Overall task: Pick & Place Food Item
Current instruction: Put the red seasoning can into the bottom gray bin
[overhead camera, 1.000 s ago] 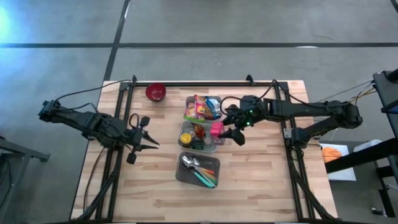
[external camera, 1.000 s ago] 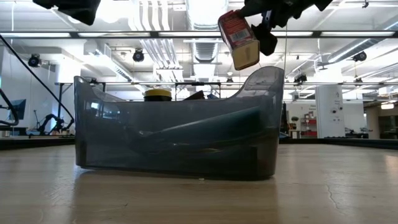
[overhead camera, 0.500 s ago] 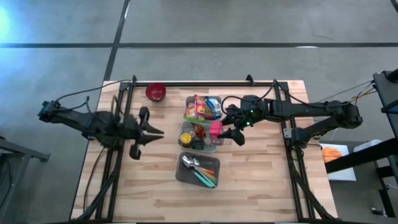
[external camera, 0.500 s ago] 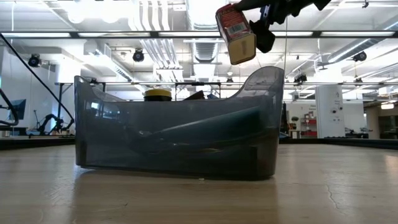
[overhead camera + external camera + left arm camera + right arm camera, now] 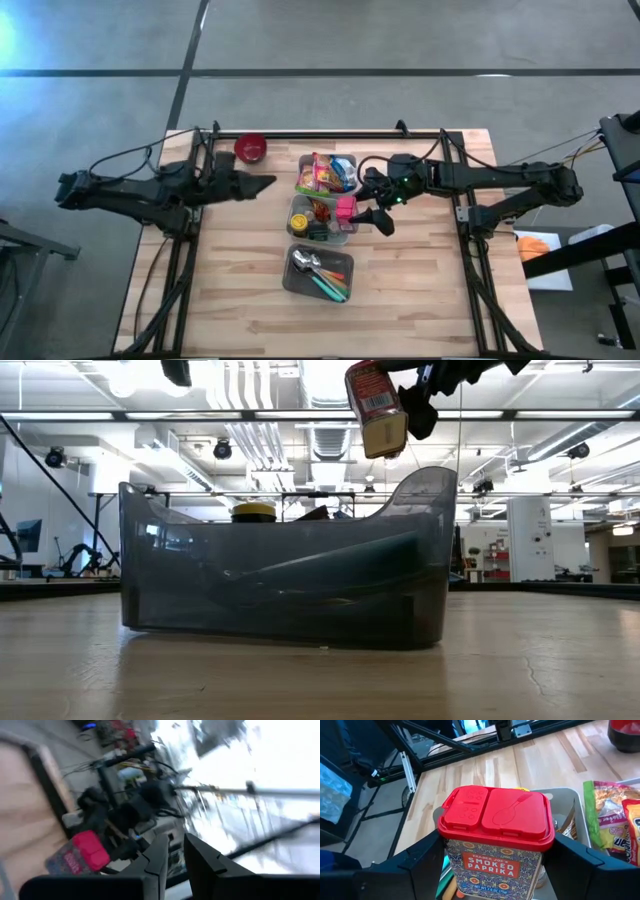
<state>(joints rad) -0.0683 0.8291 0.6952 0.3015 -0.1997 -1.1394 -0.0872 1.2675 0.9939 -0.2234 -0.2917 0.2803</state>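
My left gripper needs to open, because it is shut and points past the paprika tin [image 5: 74, 864], and then take the tin near its red lid [image 5: 92, 850] from my right gripper.
A smoked paprika tin [image 5: 497, 837] with a red lid hangs above the middle grey bin [image 5: 300, 222], with my right gripper [image 5: 354, 211] shut on it. In the low view the tin [image 5: 377, 410] is tilted, well above the near bin's rim [image 5: 425, 485]. My left gripper [image 5: 268, 181] is raised at the table's left and points level toward the bins. Its fingers [image 5: 157, 855] are shut but for a narrow slit, with nothing between them. It also sees the tin [image 5: 80, 856] farther off. My right gripper pinches the tin between its two fingers [image 5: 427, 857], one on each of two opposite side walls [image 5: 451, 862], just under the red lid. The fingers come from the table's right, slanting down. The tin is lifted clear of the bin, lid up and tilted.
Three grey bins stand in a row down the table's middle: the far one [image 5: 343, 160] holds snack bags, the middle one jars, the near one [image 5: 292, 278] cutlery. A red bowl [image 5: 251, 148] sits at the far left. Bare wood lies left and right of the bins.
My left gripper has swung up and toward the table's far edge, rolling about its own axis and tipping up until it points level at the bins; it stays shut. The paprika tin has edged slightly higher in my right gripper's hold.
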